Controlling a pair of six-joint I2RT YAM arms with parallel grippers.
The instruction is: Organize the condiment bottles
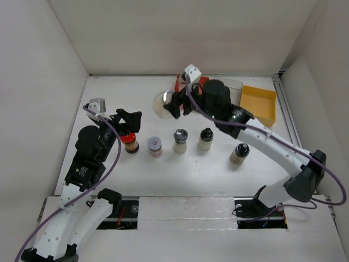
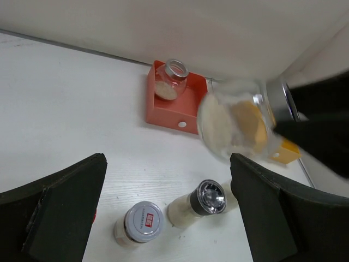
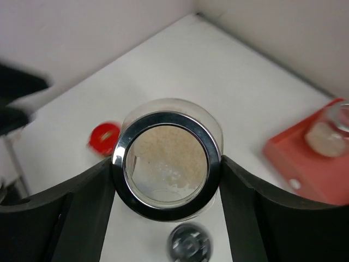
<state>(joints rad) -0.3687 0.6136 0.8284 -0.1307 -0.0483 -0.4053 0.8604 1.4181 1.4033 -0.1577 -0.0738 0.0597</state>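
Observation:
My right gripper should keep bringing its jar to the spot beside the second glass jar until it stands inside, because the red tray (image 2: 170, 117) has free floor (image 2: 191, 100) there.
My right gripper (image 1: 173, 103) is shut on a clear glass jar (image 1: 162, 105) with a silver rim (image 3: 166, 164) and holds it above the table at the back middle. A second glass jar (image 2: 170, 81) stands in the red tray (image 2: 188, 112). In a row on the table stand a dark red-capped bottle (image 1: 130, 143), a white-lidded jar (image 1: 155, 146), a silver-capped shaker (image 1: 180, 140) and two pale black-capped bottles (image 1: 205, 138) (image 1: 239, 153). My left gripper (image 1: 130, 121) is open and empty, just above the red-capped bottle.
A yellow tray (image 1: 259, 103) and a clear tray (image 1: 233, 84) sit at the back right. The red tray (image 1: 180, 82) is mostly hidden behind my right arm. White walls enclose the table on three sides.

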